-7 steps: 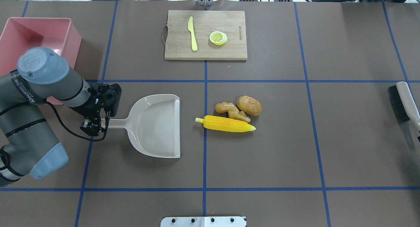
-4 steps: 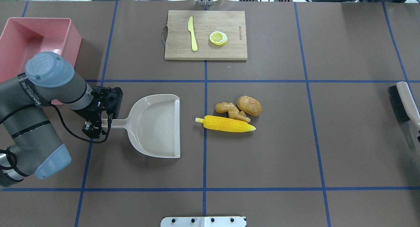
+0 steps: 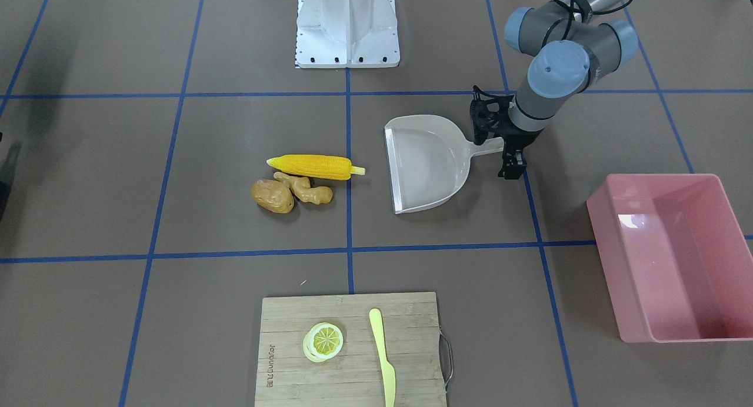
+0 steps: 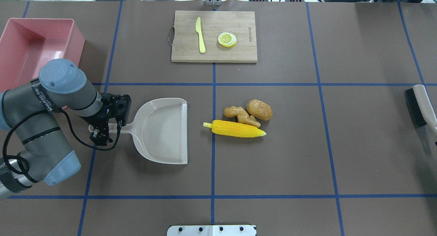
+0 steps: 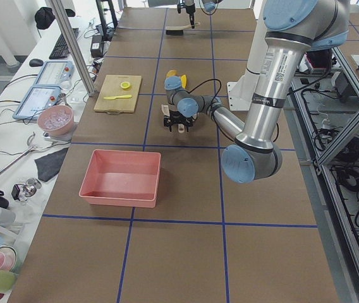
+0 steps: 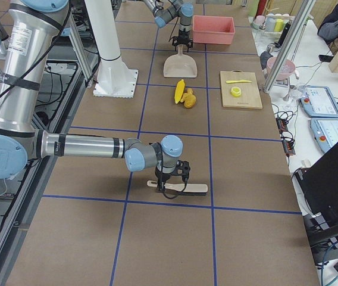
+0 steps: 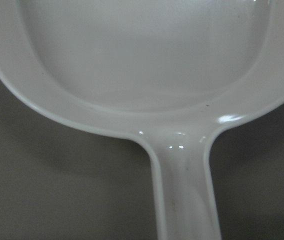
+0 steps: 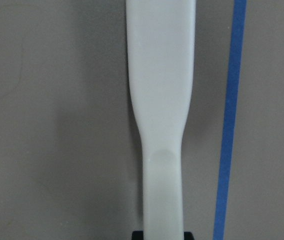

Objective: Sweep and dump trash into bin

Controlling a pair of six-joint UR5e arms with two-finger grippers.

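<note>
My gripper will sweep, and the brown potato [image 3: 273, 196] and tan ginger root will go over the white dustpan's front edge [image 3: 393, 170] and come to rest inside, because that edge is low.
The trash lies together right of centre: a yellow corn cob [image 4: 235, 128] [image 3: 312, 166], a tan ginger root [image 4: 240, 115] and a brown potato [image 4: 259, 109]. The pink bin [image 4: 76, 41] [image 3: 603, 242] stands at the far left with nothing in it. A white dustpan [image 4: 164, 130] [image 7: 142, 60] lies flat, its mouth facing the trash. My left gripper [image 4: 101, 131] [image 3: 510, 154] hangs over the dustpan's handle with its jaws on either side, open. My right gripper [image 6: 169, 187] is closed on the handle of a brush [image 4: 418, 106] [image 8: 159, 100] at the right edge.
A wooden cutting board [image 4: 239, 24] at the far middle carries a yellow knife [image 4: 200, 34] and a lemon slice [image 4: 227, 39]. Blue tape lines divide the brown table. The robot's white base plate [image 3: 347, 24] sits at the near middle edge.
My left gripper has moved down over the dustpan's handle. The dustpan, trash and brush have not moved.
</note>
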